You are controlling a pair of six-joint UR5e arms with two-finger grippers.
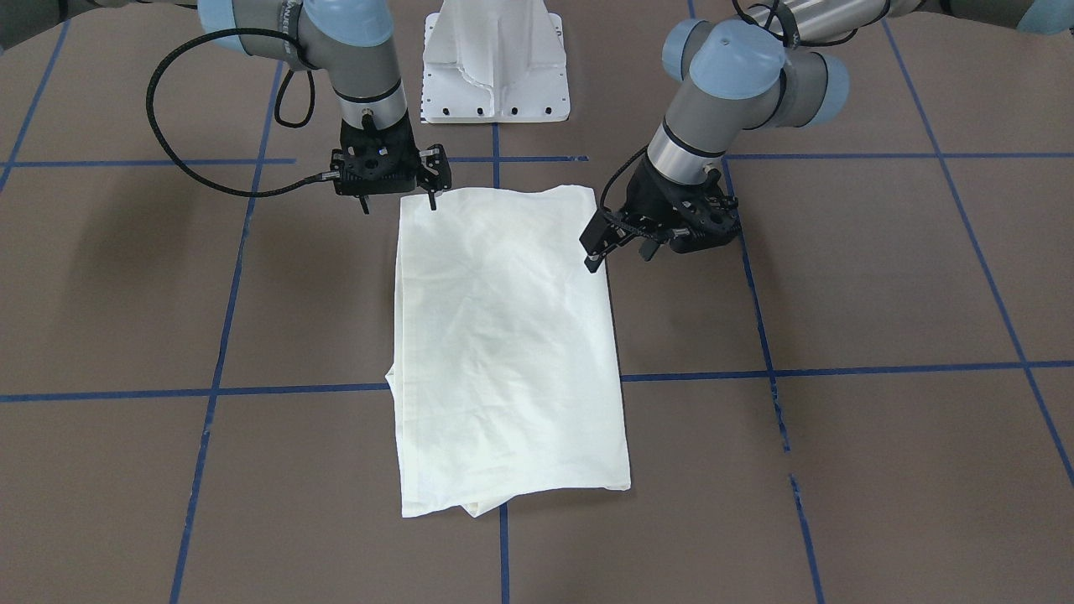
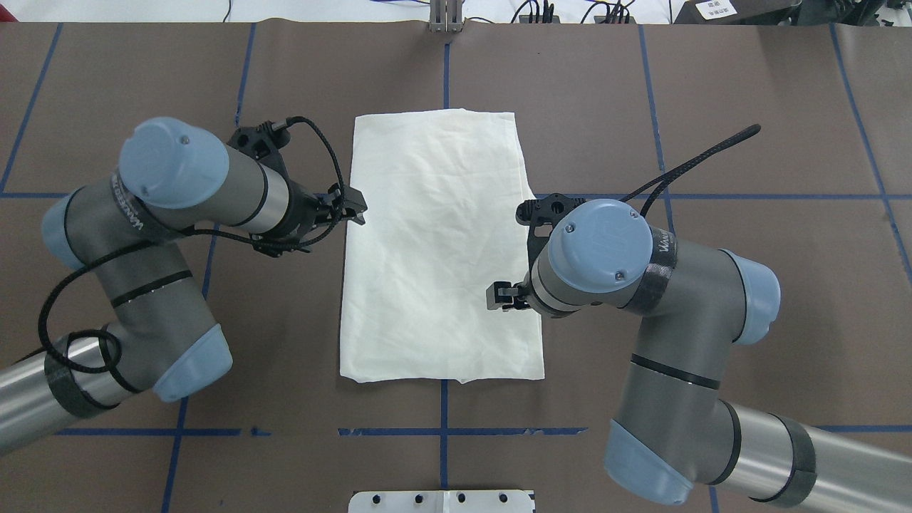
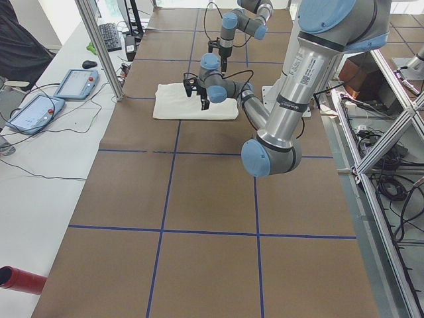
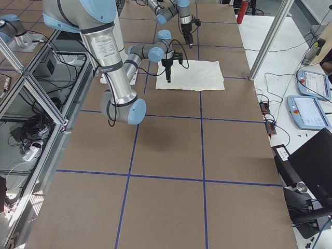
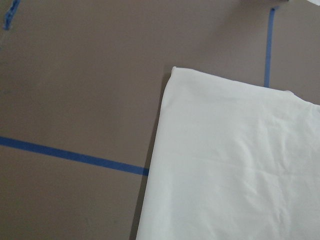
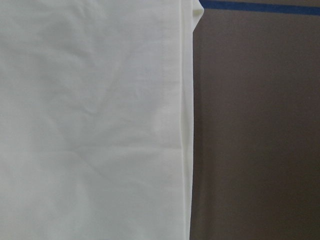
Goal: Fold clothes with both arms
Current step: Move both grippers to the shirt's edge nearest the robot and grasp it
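Note:
I expect the whole shirt (image 1: 508, 342) to slide as one when I pull its near corners, because the shirt's layers lie flat and loose, with a tip peeking out (image 1: 475, 509).
The clothes (image 1: 503, 335) lie flat on the brown table as one pale cream rectangle, folded lengthwise with the plain side up; no print shows. In the overhead view the shirt (image 2: 438, 242) sits between the two arms. My left gripper (image 1: 619, 250) hovers open at the shirt's left long edge (image 2: 350, 208), holding nothing. My right gripper (image 1: 398, 205) hangs open over the near right part of the shirt (image 2: 499, 296), also holding nothing. The left wrist view shows a far corner of the shirt (image 5: 235, 165). The right wrist view shows its hemmed right edge (image 6: 182, 125).
The white pedestal base (image 1: 495, 63) stands at the robot's side of the table. Blue tape lines (image 1: 294, 389) grid the brown surface. Along the table's long side, a side bench carries tablets (image 3: 76, 83), near a metal post (image 3: 99, 46).

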